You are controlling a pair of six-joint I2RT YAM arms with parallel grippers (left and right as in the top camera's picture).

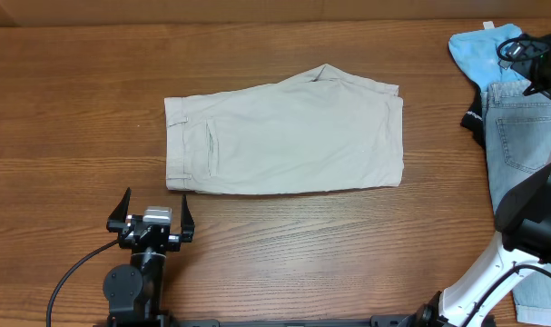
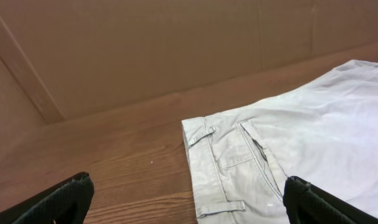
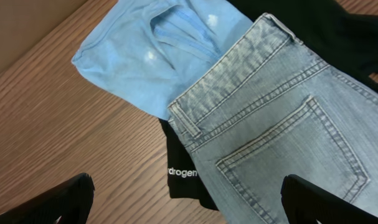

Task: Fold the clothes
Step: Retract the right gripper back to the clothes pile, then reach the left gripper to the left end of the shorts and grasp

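Observation:
I should keep my right gripper waiting over the pile while my left gripper pulls the pale beige shorts (image 1: 293,136) away by the waistband (image 1: 175,143), because the shorts fill the middle of the table.
The pale beige shorts (image 1: 293,136) lie flat at the table's middle, folded in half, waistband to the left; the left wrist view shows their waistband, belt loops and welt pocket (image 2: 301,143). My left gripper (image 1: 155,202) is open and empty, just in front of the waistband corner, its fingers apart over wood and cloth (image 2: 187,182). My right gripper (image 1: 529,56) is open and empty, hovering over a pile at the far right: light-blue denim shorts (image 3: 282,112), a sky-blue top (image 3: 132,56) and a black garment (image 3: 185,177) with white lettering.
The pile sits at the right edge: the sky-blue top (image 1: 479,54), the black garment (image 1: 475,118) and the denim shorts (image 1: 520,127). The right arm's white base (image 1: 493,282) stands at the front right. The wooden table (image 1: 75,109) has a brown wall behind it.

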